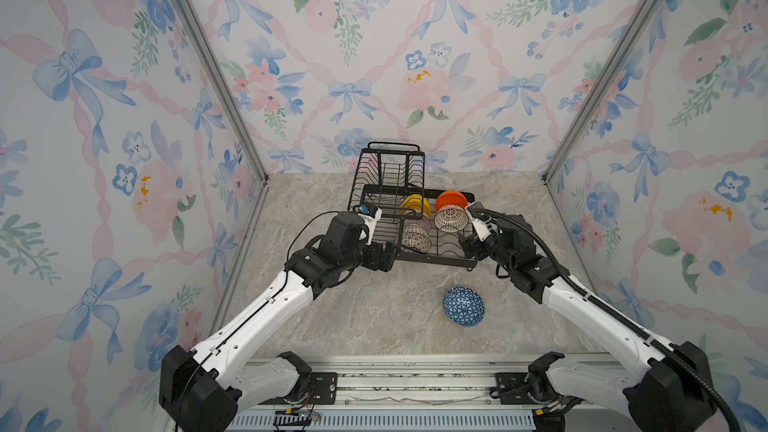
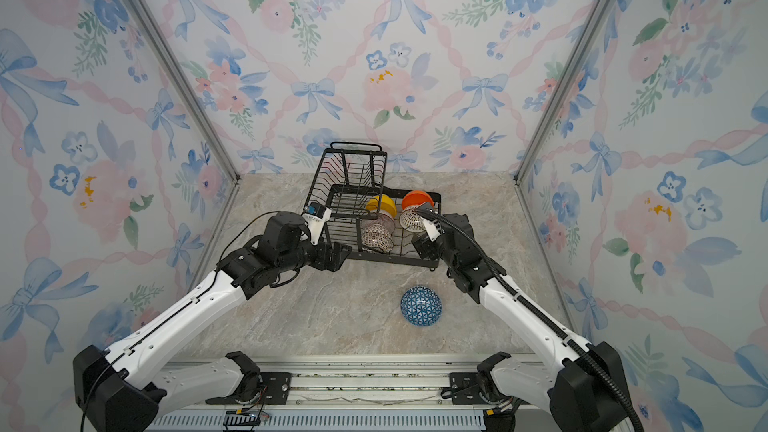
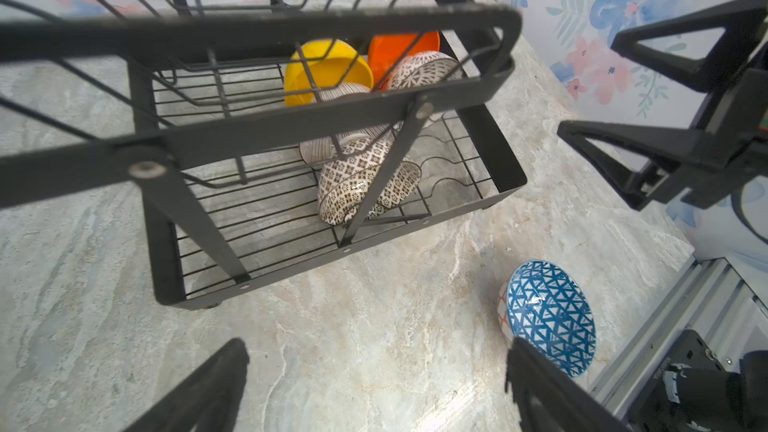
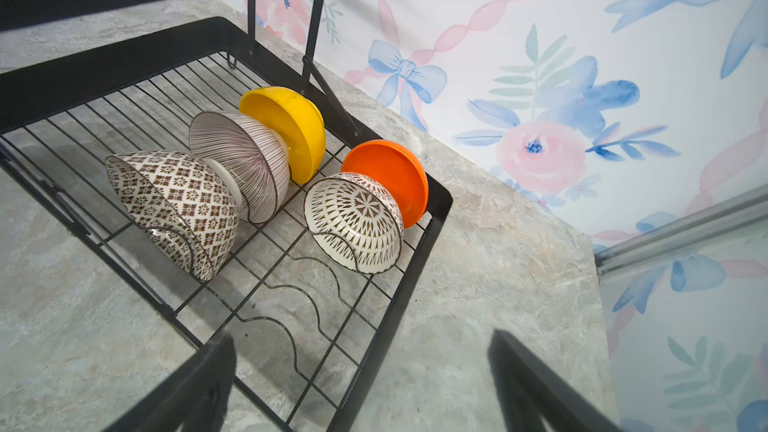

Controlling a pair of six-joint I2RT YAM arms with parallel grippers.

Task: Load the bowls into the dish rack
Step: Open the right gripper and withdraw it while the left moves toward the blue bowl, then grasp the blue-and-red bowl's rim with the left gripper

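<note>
The blue bowl (image 1: pixel 464 306) rests rim-up, clear of the rack, so my left gripper should continue to head toward its nearest rim (image 1: pixel 445 302) until the open fingers straddle it.
The black wire dish rack (image 1: pixel 436 260) stands at the back of the table. Five bowls stand on edge in its lower tray (image 4: pixel 441 201): yellow (image 4: pixel 291 126), pink-striped (image 4: pixel 245 160), cream-brown mosaic (image 4: pixel 174 205), orange (image 4: pixel 390 172) and white-brown lattice (image 4: pixel 357 222). The blue triangle-patterned bowl (image 1: pixel 463 306) stands rim-up on the table in front of the rack, also seen in the left wrist view (image 3: pixel 548 313). My left gripper (image 1: pixel 388 256) hangs open at the rack's front left corner, holding nothing. My right gripper (image 1: pixel 467 245) is open and empty over the tray's front right corner.
The rack's raised upper basket (image 1: pixel 388 172) with its handle stands at the back left. Floral walls with metal corner posts (image 1: pixel 582 118) close in three sides. Marble tabletop (image 1: pixel 374 317) lies between the rack and the front rail (image 1: pixel 415 384).
</note>
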